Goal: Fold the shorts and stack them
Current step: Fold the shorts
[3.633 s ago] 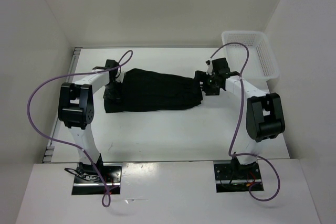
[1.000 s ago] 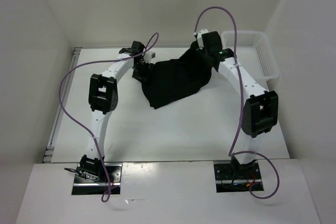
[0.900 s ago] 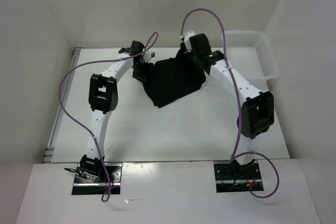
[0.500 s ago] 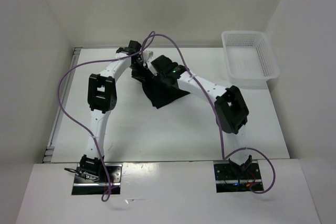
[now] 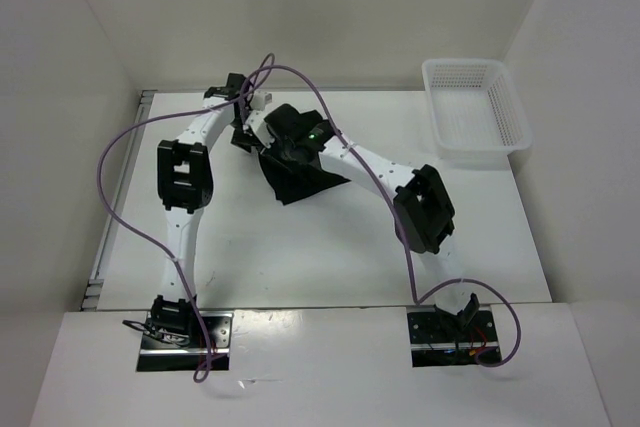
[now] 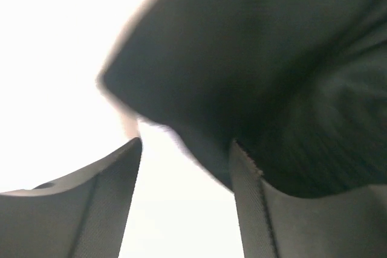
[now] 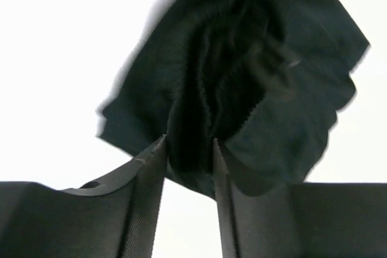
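Both my grippers crowd one end of the shorts [image 5: 264, 152], so my left gripper should take that end and free my right gripper for the shorts' far end [image 5: 337, 179].
The black shorts [image 5: 308, 177] lie bunched in a small heap left of the table's middle. My right gripper [image 5: 283, 147] reaches across from the right onto the heap's upper left part. In the right wrist view a thick fold of the shorts [image 7: 272, 89] fills the gap at the tips of the right gripper [image 7: 188, 146], touching both fingers. My left gripper [image 5: 247, 135] sits just left of the heap. Its wrist view shows the left gripper [image 6: 186, 149] open over white table, with the shorts [image 6: 272, 58] resting against the right finger [image 6: 245, 173] only.
A white mesh basket [image 5: 478, 112] stands at the back right corner. White walls close in the table on the left, back and right. The two arms come close together near the heap, with purple cables looping above them.
The right arm has swept left across the table, carrying the shorts' right end over onto the left end. The left gripper has shifted back and slightly right and its jaws stand wider.
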